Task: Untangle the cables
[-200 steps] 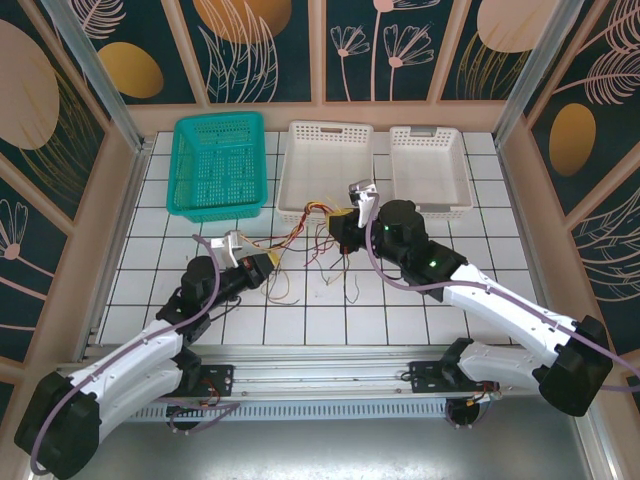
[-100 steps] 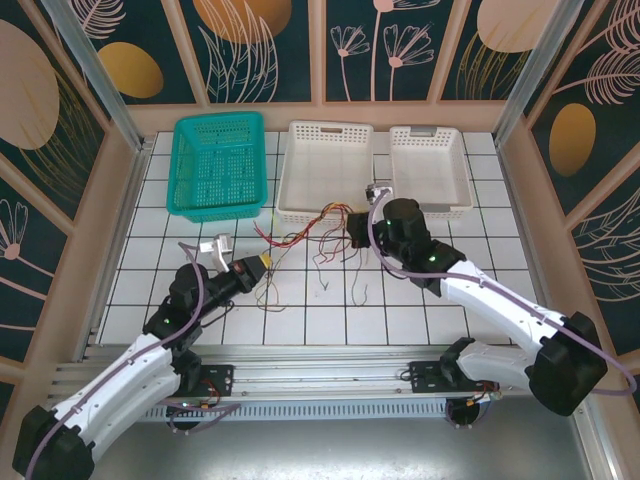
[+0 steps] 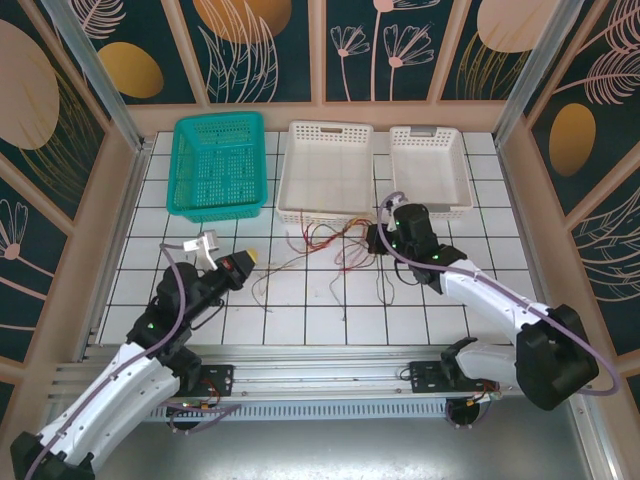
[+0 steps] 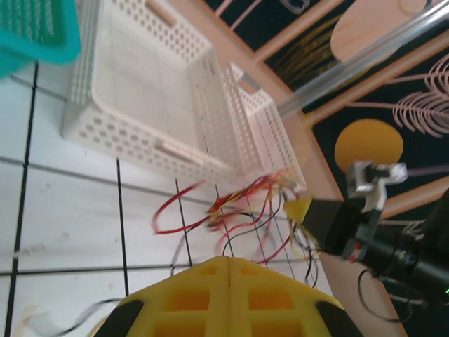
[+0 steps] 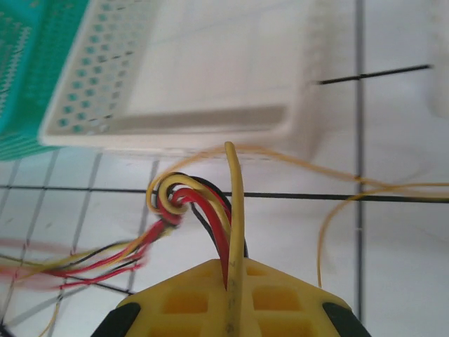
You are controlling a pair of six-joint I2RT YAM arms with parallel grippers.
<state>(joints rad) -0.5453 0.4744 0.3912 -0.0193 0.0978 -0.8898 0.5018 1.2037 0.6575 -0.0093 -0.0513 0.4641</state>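
Observation:
The red strands of cable (image 3: 292, 241) stop short of my left gripper's closed fingers. Next, my right gripper brings the cables (image 3: 328, 236) back so that my left gripper can take them before pulling.
The cables (image 3: 325, 240) are thin red, yellow and dark strands strung across the white tiles between my grippers, with loose ends trailing toward me. My right gripper (image 3: 376, 238) is shut on them. Its wrist view has a yellow strand, red ones and a black one entering the seam of the right gripper (image 5: 235, 265), and the cables (image 5: 182, 200) curl just ahead. My left gripper (image 3: 247, 260) lies to the left, its yellow fingers pressed together. In its wrist view a thin dark strand runs from the cables (image 4: 231, 210) down to the left gripper (image 4: 229, 258).
A teal basket (image 3: 218, 165) and two white trays (image 3: 328, 170) (image 3: 430, 170) stand along the back, just behind the cables. The near rim of the middle tray (image 5: 196, 119) is close to the right fingers. Open tiles lie in front.
My left gripper has drawn back to the left and my right gripper has carried the bundle to the right. The cables now stretch wider between them.

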